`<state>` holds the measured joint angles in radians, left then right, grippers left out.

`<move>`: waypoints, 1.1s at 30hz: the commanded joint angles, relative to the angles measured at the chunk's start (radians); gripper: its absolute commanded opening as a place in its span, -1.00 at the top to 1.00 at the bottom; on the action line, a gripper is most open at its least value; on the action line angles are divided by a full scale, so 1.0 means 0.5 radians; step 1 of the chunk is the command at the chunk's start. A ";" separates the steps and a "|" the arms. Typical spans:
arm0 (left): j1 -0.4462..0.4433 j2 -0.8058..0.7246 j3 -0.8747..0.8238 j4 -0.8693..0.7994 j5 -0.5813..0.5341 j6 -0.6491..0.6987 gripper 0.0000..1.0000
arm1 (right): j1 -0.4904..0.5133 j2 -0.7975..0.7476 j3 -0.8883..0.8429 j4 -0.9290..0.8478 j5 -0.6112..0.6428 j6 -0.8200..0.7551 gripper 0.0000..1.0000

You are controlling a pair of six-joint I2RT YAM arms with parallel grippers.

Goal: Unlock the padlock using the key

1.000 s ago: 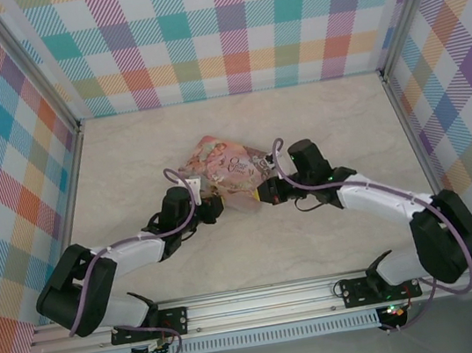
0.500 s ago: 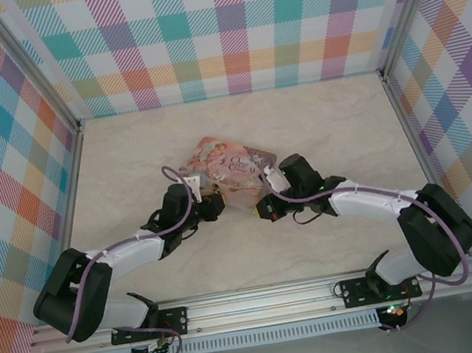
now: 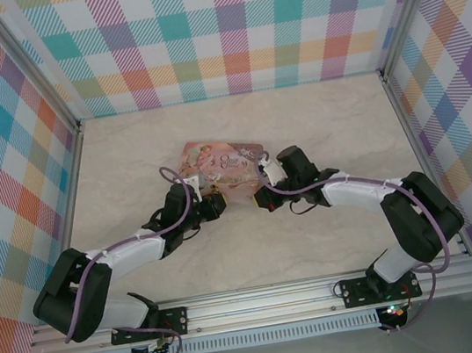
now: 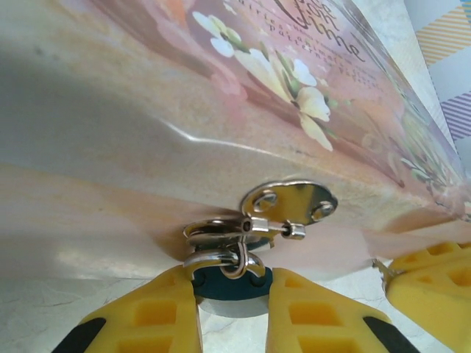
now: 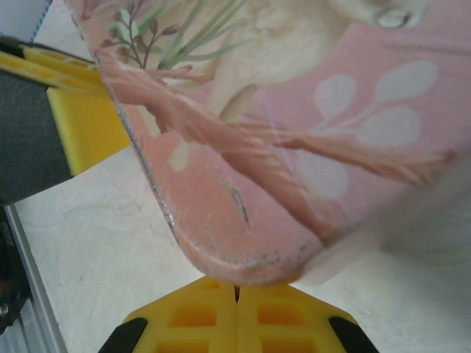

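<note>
Next, my right gripper backs off and brings the key around to the padlock's bottom end (image 4: 234, 306), because the tin's near corner (image 5: 239, 266) stands over the gripper and the key.
The padlock (image 4: 232, 284), a small teal body with a silver shackle, hangs from the metal hasp (image 4: 291, 204) on the pink tin (image 3: 221, 165). My left gripper (image 4: 232, 300) is shut on the padlock body, one yellow finger on each side. My right gripper (image 5: 236, 288) is shut, its tips right under the tin's near corner (image 5: 243, 257). A thin grey tip of the key (image 4: 378, 266) sticks out of the right gripper's yellow fingers (image 4: 430, 283), a little to the right of the padlock. In the top view both grippers, left (image 3: 214, 205) and right (image 3: 266, 197), meet at the tin's near edge.
The tin lies mid-table on the pale marble-look surface (image 3: 318, 129). Checked walls close in the back and both sides. A metal rail (image 3: 264, 301) runs along the near edge by the arm bases.
My right gripper has swung left and in towards the tin's near corner. The tin has turned and shifted slightly to the left. The left gripper has kept its hold on the padlock.
</note>
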<state>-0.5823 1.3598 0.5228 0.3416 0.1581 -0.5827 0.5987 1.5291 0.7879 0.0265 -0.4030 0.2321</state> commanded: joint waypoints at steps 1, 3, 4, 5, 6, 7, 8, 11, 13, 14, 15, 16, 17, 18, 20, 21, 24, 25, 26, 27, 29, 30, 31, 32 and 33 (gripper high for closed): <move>-0.035 -0.060 0.079 0.067 -0.015 -0.148 0.75 | -0.016 -0.032 0.027 0.141 -0.121 -0.106 0.95; -0.038 -0.062 0.081 0.080 -0.024 -0.194 0.76 | -0.009 -0.093 -0.018 0.156 -0.200 -0.102 0.95; -0.041 -0.065 0.083 0.083 -0.036 -0.217 0.76 | 0.001 -0.123 -0.046 0.155 -0.219 -0.099 0.95; -0.044 -0.070 0.083 0.086 -0.046 -0.241 0.77 | 0.024 -0.155 -0.079 0.156 -0.222 -0.102 0.95; -0.044 -0.074 0.085 0.085 -0.058 -0.266 0.77 | 0.056 -0.182 -0.109 0.145 -0.206 -0.110 0.95; -0.047 -0.080 0.088 0.078 -0.066 -0.291 0.77 | 0.084 -0.200 -0.129 0.138 -0.178 -0.111 0.95; -0.047 -0.087 0.086 0.083 -0.074 -0.314 0.78 | 0.120 -0.208 -0.145 0.138 -0.145 -0.109 0.94; -0.050 -0.106 0.086 0.087 -0.088 -0.380 0.78 | 0.209 -0.178 -0.174 0.211 -0.055 -0.058 0.95; -0.050 -0.120 0.086 0.073 -0.096 -0.412 0.78 | 0.251 -0.132 -0.166 0.255 0.001 -0.030 0.95; -0.050 -0.127 0.089 0.069 -0.097 -0.422 0.78 | 0.269 -0.108 -0.157 0.283 0.021 -0.021 0.95; -0.050 -0.132 0.090 0.060 -0.098 -0.437 0.78 | 0.284 -0.092 -0.146 0.299 0.045 -0.012 0.95; -0.050 -0.133 0.093 0.056 -0.093 -0.451 0.78 | 0.295 -0.066 -0.132 0.317 0.064 -0.005 0.95; -0.050 -0.133 0.095 0.056 -0.086 -0.470 0.78 | 0.304 -0.044 -0.117 0.330 0.077 -0.001 0.96; -0.050 -0.132 0.097 0.051 -0.083 -0.492 0.79 | 0.314 -0.022 -0.095 0.335 0.093 -0.001 0.96; -0.050 -0.122 0.102 0.047 -0.074 -0.518 0.79 | 0.333 0.021 -0.052 0.334 0.137 -0.019 0.96; -0.050 -0.120 0.099 0.047 -0.071 -0.530 0.79 | 0.342 0.040 -0.031 0.333 0.169 -0.027 0.96; -0.050 -0.115 0.093 0.050 -0.076 -0.543 0.79 | 0.349 0.078 0.006 0.345 0.238 -0.041 0.95; -0.050 -0.116 0.093 0.050 -0.077 -0.550 0.79 | 0.355 0.085 0.012 0.357 0.265 -0.044 0.96; -0.050 -0.116 0.093 0.050 -0.076 -0.555 0.79 | 0.358 0.092 0.014 0.375 0.288 -0.044 0.96; -0.050 -0.118 0.093 0.050 -0.075 -0.564 0.79 | 0.363 0.097 0.017 0.391 0.309 -0.044 0.96; -0.050 -0.117 0.093 0.054 -0.071 -0.577 0.79 | 0.378 0.114 0.026 0.420 0.334 -0.047 0.96; -0.050 -0.116 0.093 0.054 -0.071 -0.585 0.79 | 0.388 0.124 0.034 0.430 0.355 -0.050 0.96; -0.050 -0.115 0.093 0.056 -0.073 -0.592 0.79 | 0.394 0.129 0.035 0.439 0.373 -0.058 0.96; -0.051 -0.118 0.091 0.058 -0.074 -0.603 0.79 | 0.401 0.137 0.036 0.459 0.395 -0.051 0.96; -0.053 -0.118 0.093 0.059 -0.073 -0.612 0.79 | 0.407 0.143 0.039 0.478 0.408 -0.048 0.96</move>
<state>-0.5953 1.3281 0.5358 0.3340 0.1211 -0.8661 0.7883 1.5841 0.7811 0.2081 -0.2382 0.2226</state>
